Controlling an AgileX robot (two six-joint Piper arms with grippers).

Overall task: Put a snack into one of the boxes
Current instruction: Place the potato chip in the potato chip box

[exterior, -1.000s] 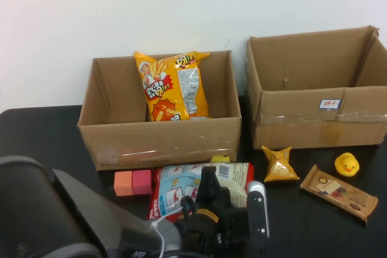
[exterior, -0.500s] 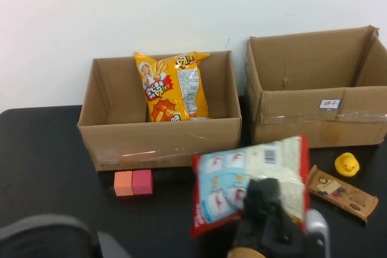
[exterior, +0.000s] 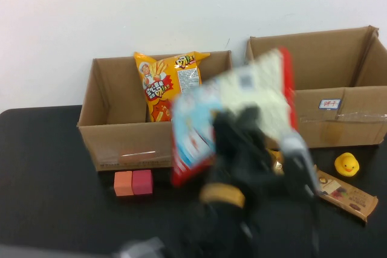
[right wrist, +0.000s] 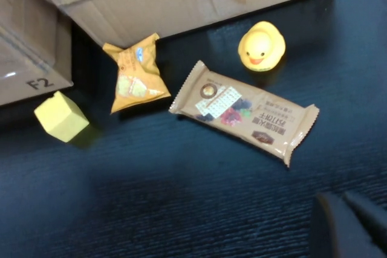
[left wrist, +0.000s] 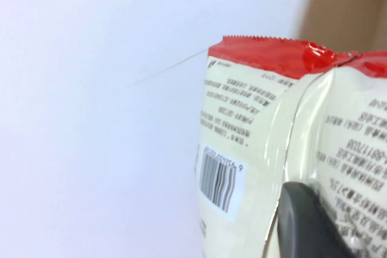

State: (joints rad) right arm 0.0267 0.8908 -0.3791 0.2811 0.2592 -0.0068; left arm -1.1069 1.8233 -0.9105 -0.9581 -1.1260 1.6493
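The box has open room [exterior: 121, 96] next to the orange chip bag, so my left gripper should go on carrying the large snack bag until it is hanging above that room.
My left gripper [exterior: 242, 134] is shut on a large snack bag [exterior: 233, 110], white and pale blue with red edges, and holds it tilted in the air in front of the gap between the two cardboard boxes. In the left wrist view one dark finger [left wrist: 308, 222] presses on the bag [left wrist: 254, 137]. The left box [exterior: 157, 143] holds an upright orange chip bag [exterior: 172, 86]. The right box [exterior: 314, 122] is open. My right gripper [right wrist: 347, 209] is low over the black table with its fingers close together and empty, near a brown snack bar [right wrist: 245, 113].
An orange and a pink block [exterior: 133, 182] sit before the left box. A yellow duck [exterior: 346, 164], the brown snack bar [exterior: 344, 194] and a small orange packet [right wrist: 136, 77] lie in front of the right box, and a yellow cube in front of the right end of the left box.
The left gripper has lifted the large snack bag off the table in front of the left box, carrying it right and then up towards the boxes.
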